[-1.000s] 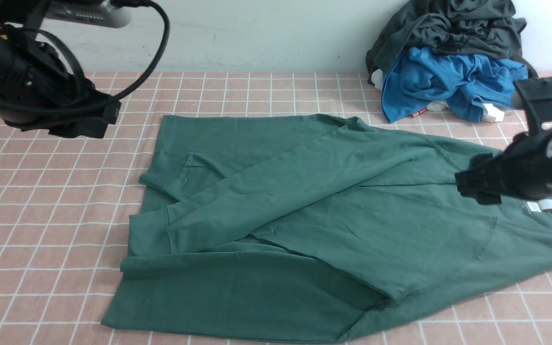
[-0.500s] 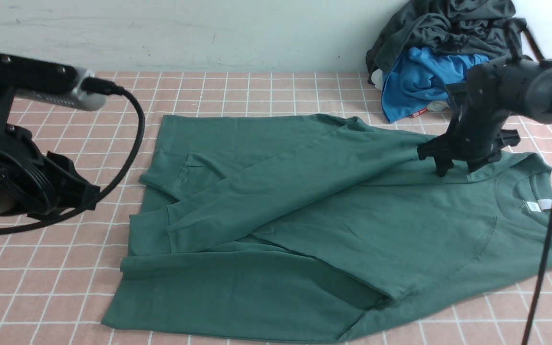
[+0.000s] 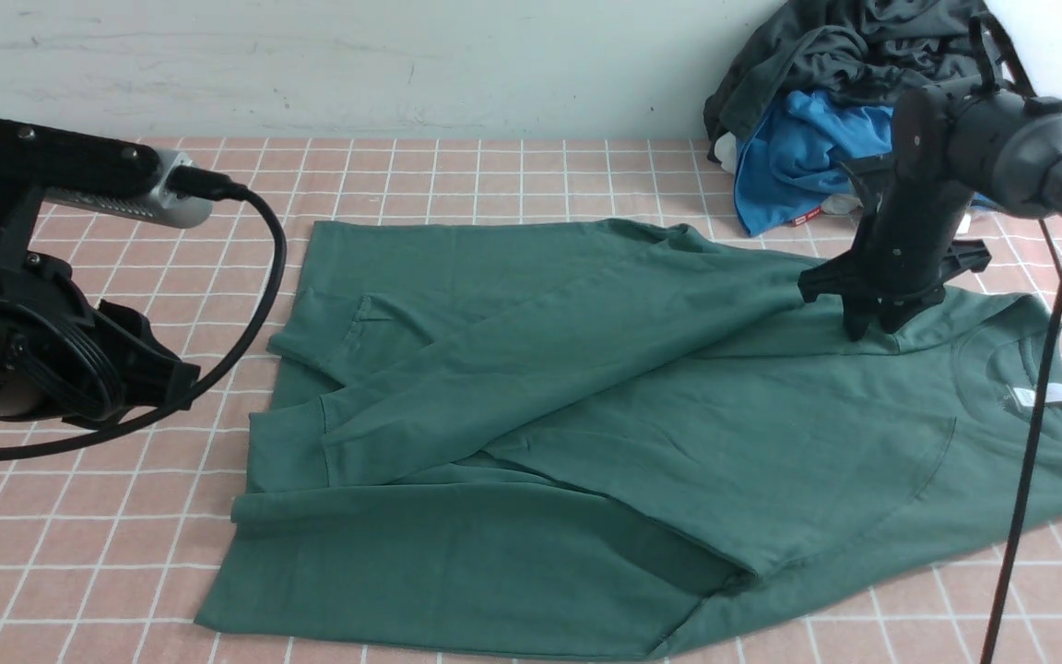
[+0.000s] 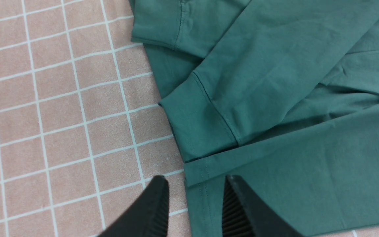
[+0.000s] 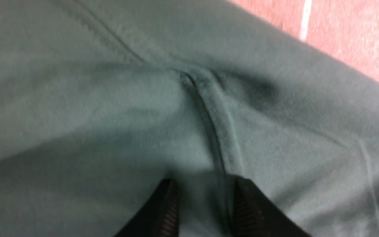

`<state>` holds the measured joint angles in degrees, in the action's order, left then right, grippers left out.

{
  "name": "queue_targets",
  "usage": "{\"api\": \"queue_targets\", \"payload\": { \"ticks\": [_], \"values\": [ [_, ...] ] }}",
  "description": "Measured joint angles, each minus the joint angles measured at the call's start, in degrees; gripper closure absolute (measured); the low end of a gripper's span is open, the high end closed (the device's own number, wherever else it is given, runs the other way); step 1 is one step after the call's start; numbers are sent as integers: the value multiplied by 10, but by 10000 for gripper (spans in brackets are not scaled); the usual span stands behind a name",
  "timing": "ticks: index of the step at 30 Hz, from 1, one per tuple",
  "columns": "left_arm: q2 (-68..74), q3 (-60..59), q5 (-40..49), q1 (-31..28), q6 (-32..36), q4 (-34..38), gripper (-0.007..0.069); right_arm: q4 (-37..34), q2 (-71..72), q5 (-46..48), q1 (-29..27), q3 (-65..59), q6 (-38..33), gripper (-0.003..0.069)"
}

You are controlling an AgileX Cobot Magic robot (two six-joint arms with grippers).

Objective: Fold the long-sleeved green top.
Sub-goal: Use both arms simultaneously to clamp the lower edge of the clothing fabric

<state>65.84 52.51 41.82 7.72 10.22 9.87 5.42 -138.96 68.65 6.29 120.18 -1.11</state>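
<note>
The cuff point(image 3: 289, 447) will slide along slightly when the robot pulls toward the collar, since the folded sleeve point(image 3: 560, 365) goes from the fold between the right gripper's open fingers to that cuff.
The green long-sleeved top point(image 3: 586, 415) lies flat on the pink checked cloth, both sleeves folded across its body and its white neck label point(image 3: 1043, 397) at the right. My right gripper point(image 3: 867, 332) points down and presses into the far shoulder. In the right wrist view its jaws point(image 5: 206, 181) stand apart with a ridge of green fabric and a seam point(image 5: 209, 108) between them. My left gripper point(image 3: 185, 383) hovers beside the top's left edge. It is open point(image 4: 194, 179), one finger over the table and one over the hem, near a sleeve cuff point(image 4: 196, 128).
A heap of other clothes sits at the back right: a dark grey garment point(image 3: 854, 55) over a bright blue one point(image 3: 798, 157). A black cable point(image 3: 1038, 415) hangs down from the right arm across the top's collar area. A pale wall bounds the table at the back.
The right arm swung from the near right side back to the shoulder, came down onto the fabric, and its jaws narrowed. The left arm dropped from the upper left towards the top's left edge.
</note>
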Motion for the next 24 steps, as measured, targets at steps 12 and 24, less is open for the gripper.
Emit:
{"api": "queue_targets", "payload": {
  "ticks": [12,24],
  "values": [
    [0,0,1,0,0,0,408,-1,72,19,-18,-5,-24,671],
    [0,0,4,0,0,1,408,-33,96,-25,-39,-105,-49,574]
  ]
}}
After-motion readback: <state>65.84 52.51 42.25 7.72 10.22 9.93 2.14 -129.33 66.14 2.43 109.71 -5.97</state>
